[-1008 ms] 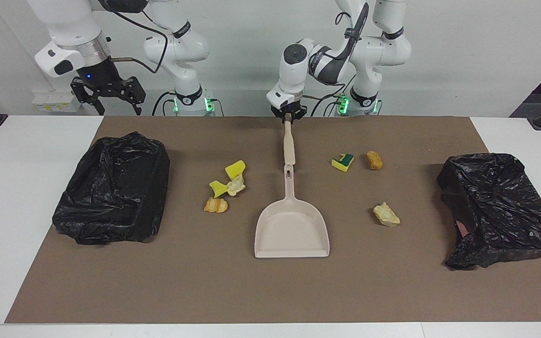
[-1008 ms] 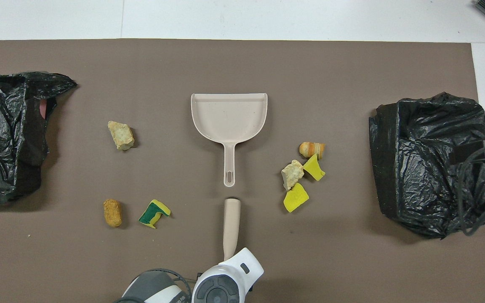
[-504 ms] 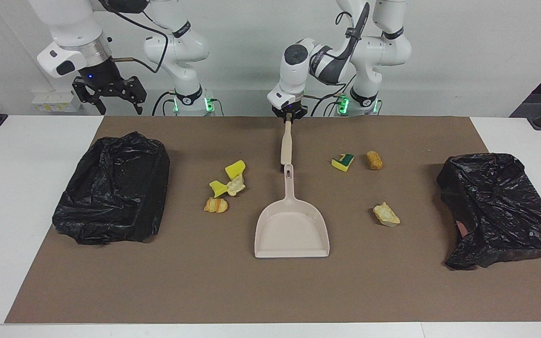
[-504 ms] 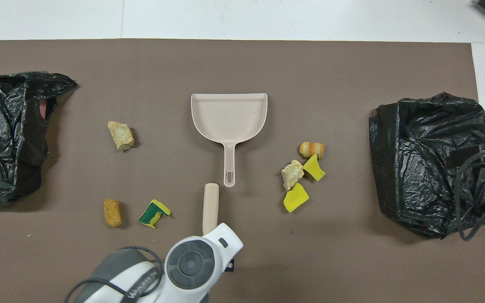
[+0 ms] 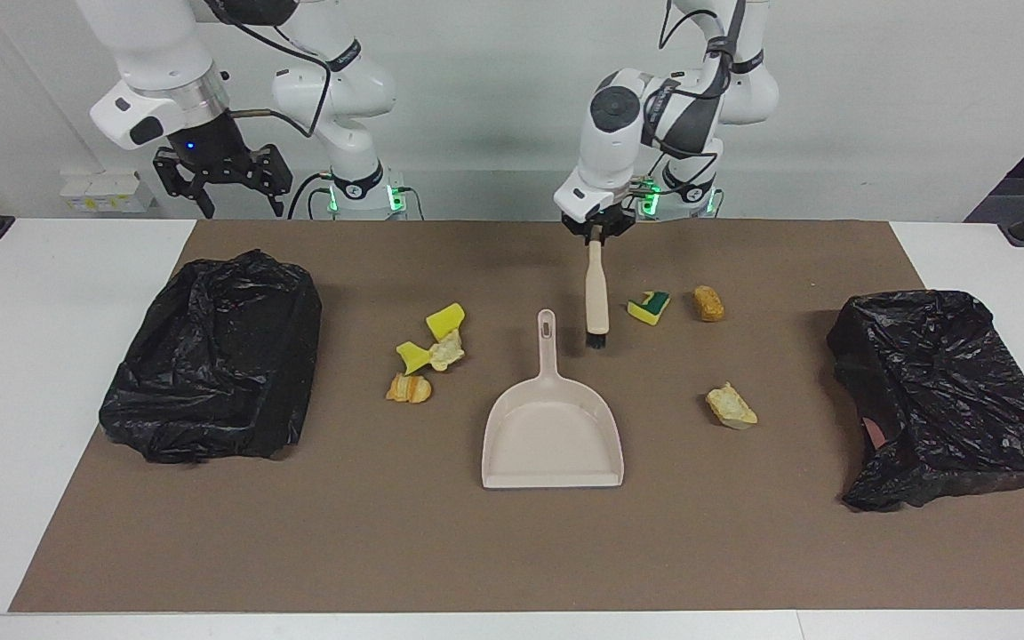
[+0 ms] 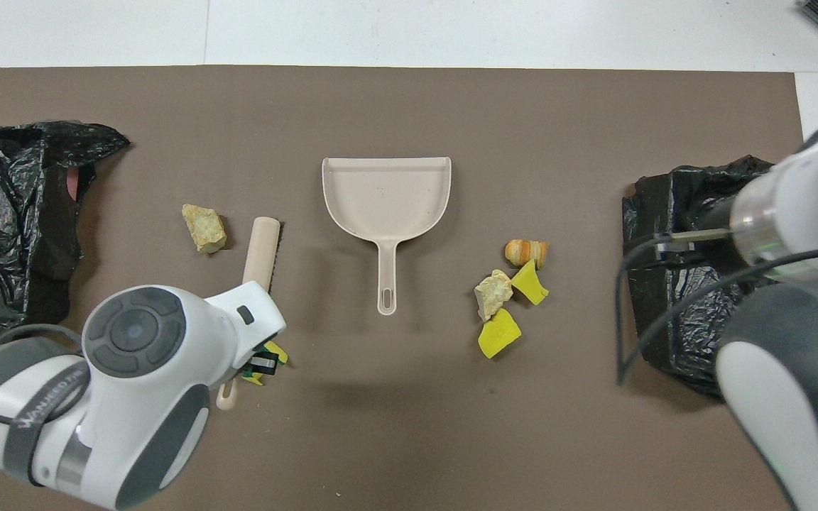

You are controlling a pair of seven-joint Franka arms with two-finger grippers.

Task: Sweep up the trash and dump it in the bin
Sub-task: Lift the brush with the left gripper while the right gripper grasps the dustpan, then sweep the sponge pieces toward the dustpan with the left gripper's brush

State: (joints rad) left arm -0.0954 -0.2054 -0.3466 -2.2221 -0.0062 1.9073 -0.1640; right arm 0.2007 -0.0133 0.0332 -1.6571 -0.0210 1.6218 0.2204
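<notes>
Swept trash will slide off into the bin when the robot tips the dustpan, because the dustpan has a smooth bottom and an open front edge.
My left gripper is shut on the top end of a beige brush, which hangs with its black bristles low over the mat. The brush is between the beige dustpan's handle and a yellow sponge scrap with a green face. The dustpan lies flat mid-mat. More trash lies around: a tan nugget, a bread chunk, and a cluster of yellow scraps and bread toward the right arm's end. My right gripper hangs open and holds nothing, high over the black-bagged bin at the right arm's end.
A bin lined with a black bag stands at the right arm's end of the brown mat. A second black-bagged bin stands at the left arm's end. In the overhead view my left arm's wrist covers the tan nugget and part of the green-faced sponge.
My left gripper has carried the brush away from the dustpan's handle tip toward the left arm's end, stopping beside the green-faced sponge. The right gripper has drifted slightly toward the table's middle.
</notes>
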